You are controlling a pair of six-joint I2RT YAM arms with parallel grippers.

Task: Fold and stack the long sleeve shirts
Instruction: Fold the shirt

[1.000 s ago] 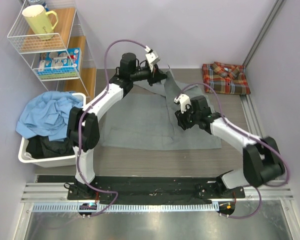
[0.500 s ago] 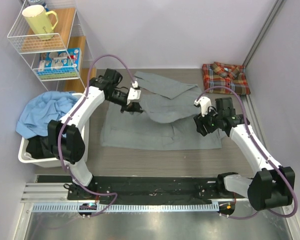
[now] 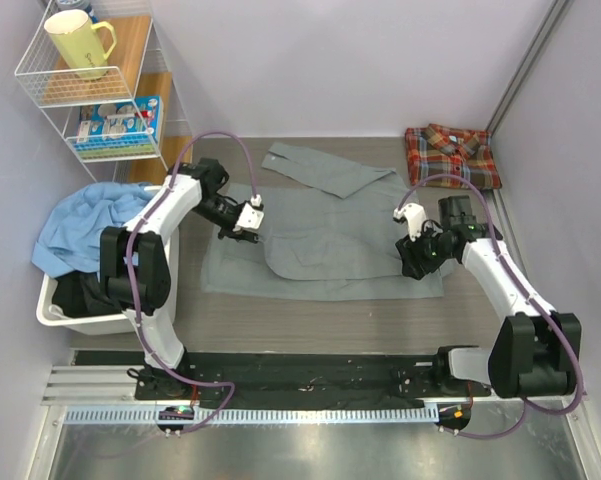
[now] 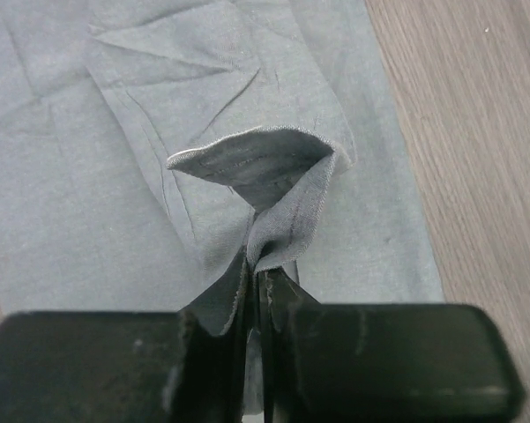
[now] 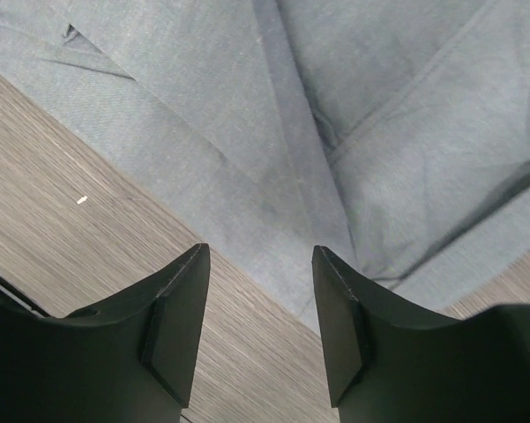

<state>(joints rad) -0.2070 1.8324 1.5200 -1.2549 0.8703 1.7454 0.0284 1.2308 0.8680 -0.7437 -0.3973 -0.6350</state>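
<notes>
The near sleeve bows [image 3: 282,262] across the grey shirt. Next, my left gripper pulls the cuff back toward the hem [image 3: 220,266] and lays the sleeve out straight before it opens.
The grey long sleeve shirt [image 3: 330,240] lies spread out on the wooden table, one sleeve [image 3: 320,168] angled toward the back. My left gripper [image 3: 250,230] hovers over its left part, shut on a sleeve cuff [image 4: 256,159] that puckers up between the jaws [image 4: 263,269]. My right gripper [image 3: 413,265] hangs open over the shirt's near right edge [image 5: 273,229], with nothing between its fingers [image 5: 260,326]. The plaid long sleeve shirt [image 3: 452,155] sits folded at the back right corner.
A white basket [image 3: 55,310] with blue cloth [image 3: 95,235] stands at the left, beside the left arm. Behind it a wire shelf [image 3: 130,95] holds a yellow mug [image 3: 78,42] and a box. A metal rail [image 3: 505,230] borders the right side.
My left gripper came from the back of the table down to the left, dragging the sleeve over the shirt body. My right arm swung right to the shirt's near right edge.
</notes>
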